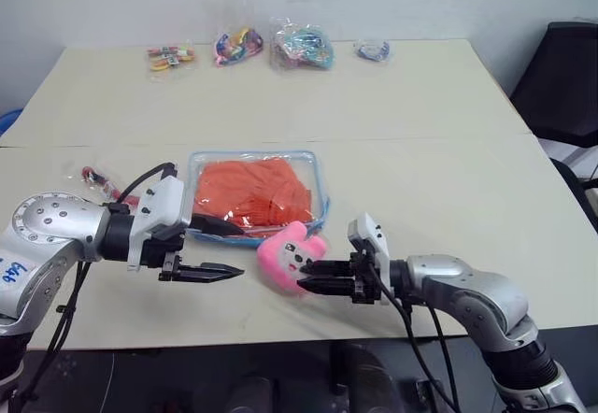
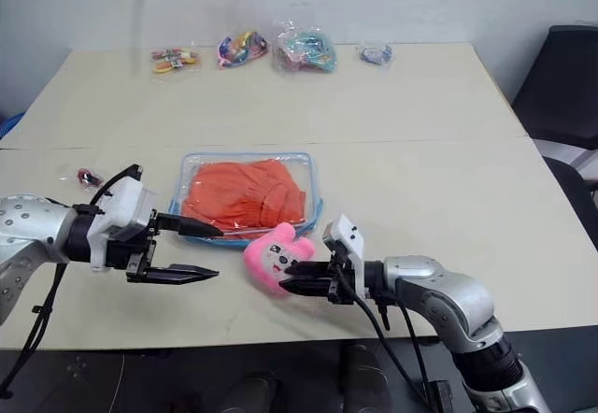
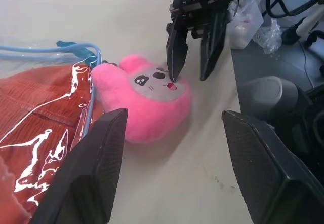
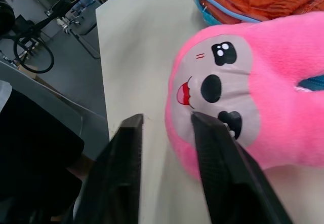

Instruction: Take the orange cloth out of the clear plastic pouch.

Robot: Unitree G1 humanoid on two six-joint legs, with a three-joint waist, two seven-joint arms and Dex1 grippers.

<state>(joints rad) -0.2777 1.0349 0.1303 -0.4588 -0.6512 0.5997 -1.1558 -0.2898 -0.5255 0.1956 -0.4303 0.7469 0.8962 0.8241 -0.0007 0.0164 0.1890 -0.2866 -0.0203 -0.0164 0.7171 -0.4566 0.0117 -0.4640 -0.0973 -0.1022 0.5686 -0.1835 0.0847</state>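
Observation:
A metal clasp [image 3: 109, 63] can be seen between the charm [image 1: 290, 256] and the corner of the pouch, so I expect the charm to slide the zipper open along the pouch's edge when the robot pulls.
The clear plastic pouch [image 1: 318, 175] with light-blue zipper trim lies flat in the middle of the table. The orange cloth [image 1: 252, 192] sits folded inside it. A pink plush charm [image 1: 290, 254] lies at the pouch's near corner. My left gripper [image 1: 224, 248] is open and points right, its upper finger over the pouch's near edge. My right gripper [image 1: 306, 277] points left at the charm and is open, with one fingertip [image 3: 172, 72] touching the plush face and the other beside it. In the right wrist view the charm [image 4: 263, 97] lies against one finger [image 4: 217, 153].
Several small clear bags of colourful items [image 1: 237, 46] line the table's far edge. Another small bag with red bits [image 1: 98, 181] lies left of the pouch. A black chair [image 1: 565, 77] stands off the table's right side.

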